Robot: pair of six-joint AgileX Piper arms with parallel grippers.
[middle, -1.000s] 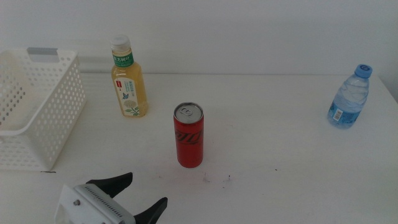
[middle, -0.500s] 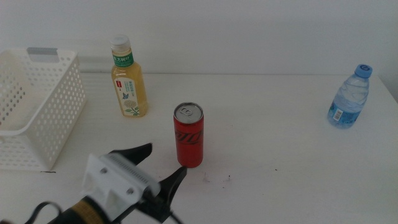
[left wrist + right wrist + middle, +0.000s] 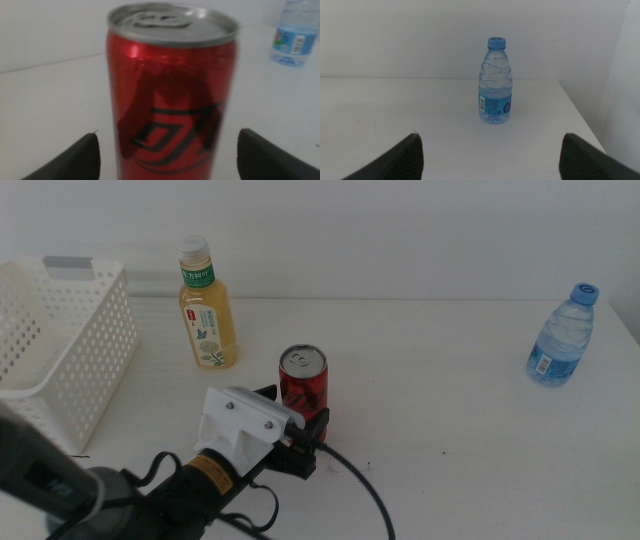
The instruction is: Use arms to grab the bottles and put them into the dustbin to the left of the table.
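Observation:
The red soda can [image 3: 172, 100] stands in the middle between my left gripper's open fingers. I keep moving forward until its body [image 3: 305, 393] is deep inside, then close.
A red soda can [image 3: 303, 377] stands upright mid-table. My left gripper [image 3: 296, 430] has reached it from the front left, jaws open on either side of its lower half. In the left wrist view the can [image 3: 170, 95] fills the space between the two open jaws without being clamped. A yellow tea bottle [image 3: 207, 306] stands behind it, near the basket [image 3: 85, 360] at the table's left edge. A small water bottle [image 3: 561, 336] stands far right. The right wrist view shows that water bottle [image 3: 495, 82] well ahead of my open right gripper [image 3: 490, 152], which does not show in the middle view.
The white table [image 3: 450, 420] carries a few dark specks near the can. A white wall runs along the back edge. The table's right edge [image 3: 580, 117] lies close beside the water bottle.
My left arm has come forward from the bottom left edge to the red can, and its open jaws now flank the can. The bottles have not moved.

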